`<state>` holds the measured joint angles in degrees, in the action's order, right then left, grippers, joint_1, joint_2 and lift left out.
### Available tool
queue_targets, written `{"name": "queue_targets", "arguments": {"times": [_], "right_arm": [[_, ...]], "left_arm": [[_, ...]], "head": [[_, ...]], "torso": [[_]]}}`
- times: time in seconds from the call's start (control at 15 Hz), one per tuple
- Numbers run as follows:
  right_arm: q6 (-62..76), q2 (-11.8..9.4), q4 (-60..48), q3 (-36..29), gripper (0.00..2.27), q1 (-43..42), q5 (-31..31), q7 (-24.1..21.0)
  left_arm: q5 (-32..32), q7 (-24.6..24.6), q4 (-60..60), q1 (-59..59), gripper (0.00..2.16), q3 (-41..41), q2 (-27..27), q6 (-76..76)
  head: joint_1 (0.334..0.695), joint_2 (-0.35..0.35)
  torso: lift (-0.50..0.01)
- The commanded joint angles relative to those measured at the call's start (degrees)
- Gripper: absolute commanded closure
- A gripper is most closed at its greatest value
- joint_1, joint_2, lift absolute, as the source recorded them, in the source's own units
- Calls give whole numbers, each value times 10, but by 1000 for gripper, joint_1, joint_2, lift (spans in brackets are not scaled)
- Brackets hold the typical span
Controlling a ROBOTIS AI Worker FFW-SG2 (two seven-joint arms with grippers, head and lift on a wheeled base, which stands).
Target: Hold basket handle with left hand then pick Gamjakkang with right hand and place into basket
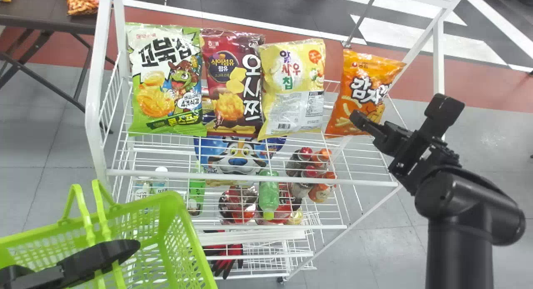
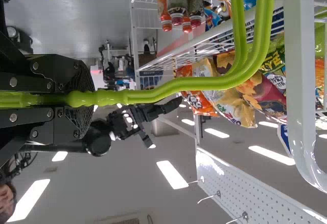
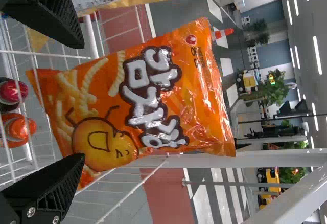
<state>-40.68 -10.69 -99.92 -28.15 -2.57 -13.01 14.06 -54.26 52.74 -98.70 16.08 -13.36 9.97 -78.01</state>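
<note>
The orange Gamjakkang bag [image 1: 363, 93] has loose creases [image 3: 214, 106] running through its glossy top end, so I expect it to pinch in at its middle and stay spread out above when I lift it.
In the head view, my left gripper [image 1: 125, 249] is at the lower left over the green basket [image 1: 189, 222], at its handle [image 1: 86, 216]. The left wrist view shows that gripper [image 2: 84, 99] shut on the green handle [image 2: 204, 83]. My right gripper [image 1: 402, 114] stands open at the rack's right side, one finger overlapping the lower right part of the orange Gamjakkang bag [image 1: 362, 87]. That bag leans upright at the right end of the snack row. Seen from the right wrist, the Gamjakkang [image 3: 153, 101] lies beyond the spread fingers of my gripper [image 3: 79, 101], not gripped.
Left of the Gamjakkang stand a yellow bag [image 1: 291, 89], a dark red bag [image 1: 231, 80] and a green bag [image 1: 166, 80]. The white wire rack's front rail [image 1: 250, 178] runs before them. Bottles [image 1: 268, 193] and other goods sit on lower shelves. A white post [image 3: 255, 158] rises beside the Gamjakkang.
</note>
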Motion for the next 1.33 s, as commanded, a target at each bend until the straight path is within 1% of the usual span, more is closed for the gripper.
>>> {"name": "queue_targets", "arguments": {"times": [0.0,0.13,0.2,0.33,0.4,0.53,0.6,0.67,0.73,0.8,0.87,0.93,1.0,1.07,1.27], "right_arm": [[-2,-25,58,13,33,-48,8,0],[-6,-30,89,13,33,-81,26,0],[-8,-40,110,23,33,-96,34,1],[-2,-57,149,64,33,-118,53,7],[3,-57,166,78,36,-126,64,16],[35,-56,191,92,49,-131,68,11],[40,-57,198,92,110,-133,73,16],[45,-55,199,98,427,-132,76,14],[43,-52,196,100,950,-126,80,6],[45,-49,186,99,1538,-118,82,-10],[47,-49,177,96,1885,-112,82,-16],[47,-47,164,92,2121,-104,82,-17],[54,-47,151,90,2219,-96,82,-25],[57,-47,142,89,2246,-85,82,-32],[77,-44,96,87,2246,-52,87,-48]], "left_arm": [[-1,1,0,0,2148,-1,1,0],[-1,3,0,1,2148,-3,1,0],[-1,4,0,1,2148,-4,1,0],[-1,4,2,0,2148,-5,1,2],[-1,4,4,0,2148,-4,1,2],[-1,4,4,0,2148,-4,1,2],[-1,4,4,0,2148,-5,1,2],[-1,4,4,0,2148,-6,1,2],[-1,4,4,0,2148,-6,1,2],[-1,4,4,0,2148,-6,1,2],[-1,4,4,0,2148,-6,2,2],[-1,4,5,0,2148,-5,1,2],[-1,4,5,0,2148,-5,1,2],[-1,4,5,0,2148,-5,1,2],[-1,4,5,0,2148,-5,1,2]], "head": [[695,-350],[695,-350],[695,-350],[695,-350],[695,-350],[695,-350],[695,-350],[695,-350],[695,-350],[695,-350],[695,-350],[695,-350],[695,-350],[695,-350],[695,-350]], "torso": [[-17],[-17],[-17],[-17],[-17],[-17],[-17],[-17],[-17],[-17],[-17],[-17],[-17],[-17],[-17]]}}
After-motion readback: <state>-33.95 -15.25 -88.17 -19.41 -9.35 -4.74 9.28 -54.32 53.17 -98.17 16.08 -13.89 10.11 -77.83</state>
